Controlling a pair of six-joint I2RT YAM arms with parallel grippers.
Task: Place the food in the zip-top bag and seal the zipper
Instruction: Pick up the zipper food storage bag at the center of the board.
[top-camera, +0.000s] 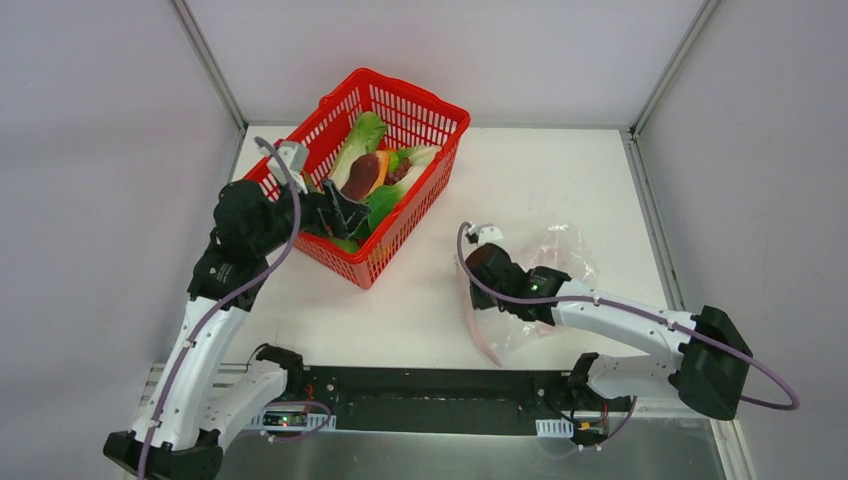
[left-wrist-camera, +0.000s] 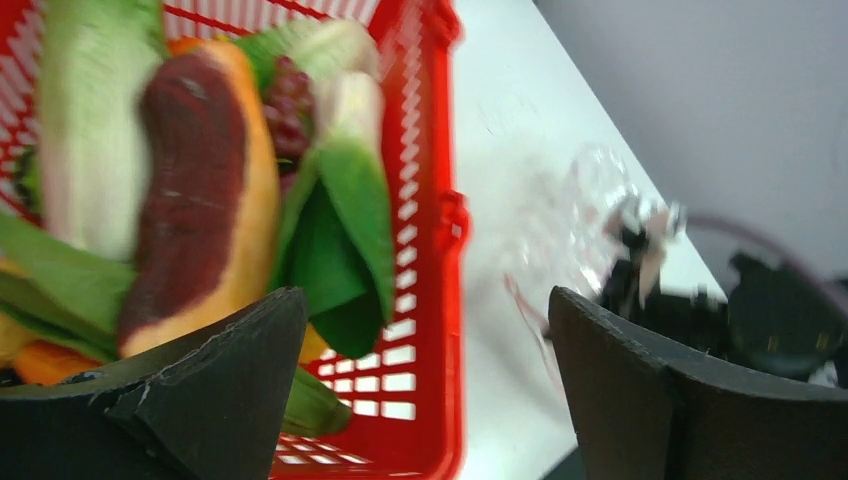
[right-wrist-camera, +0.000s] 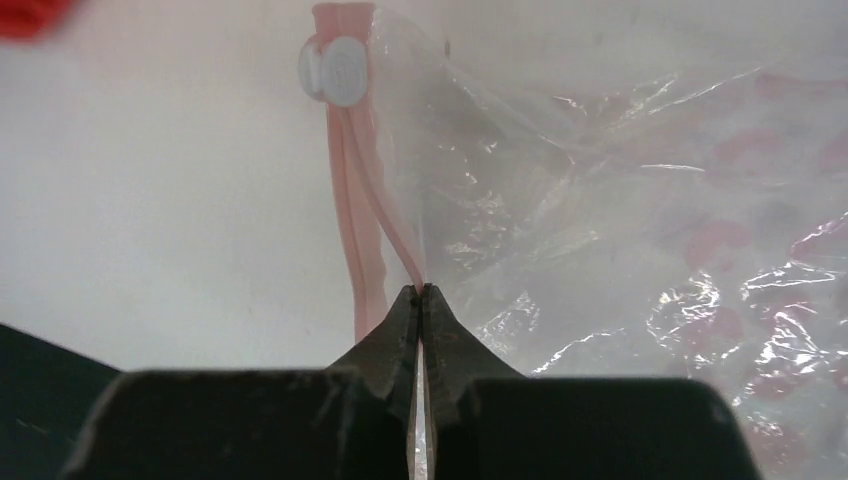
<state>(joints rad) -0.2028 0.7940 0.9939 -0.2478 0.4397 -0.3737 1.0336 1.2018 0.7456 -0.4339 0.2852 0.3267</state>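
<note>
The robot's right gripper holds one zipper edge (right-wrist-camera: 398, 246) of the bag, which is only partly lifted off the table, so the robot should raise this zipper edge to its left gripper before pulling the bag's opening open.
The food lies in a red mesh basket (top-camera: 442, 125): an orange bun with brown sausage (left-wrist-camera: 200, 190), bok choy (left-wrist-camera: 100, 120) and green leaves (left-wrist-camera: 340, 240). My left gripper (top-camera: 350, 218) hangs open over the basket's near right corner; its fingers (left-wrist-camera: 230, 380) hold nothing, and the basket's right wall shows between them. The clear dotted zip-top bag (top-camera: 565, 258) is partly lifted off the table to the right. My right gripper (right-wrist-camera: 422, 291) is shut on one lip of the pink zipper (right-wrist-camera: 362, 200), below the white slider (right-wrist-camera: 335, 70). The other lip lies loose beside it.
The basket stands at the back left of the white table (top-camera: 540, 170), next to the left wall. The right arm (top-camera: 640, 320) stretches across the bag's middle. A black rail (top-camera: 430, 400) runs along the table's front edge.
</note>
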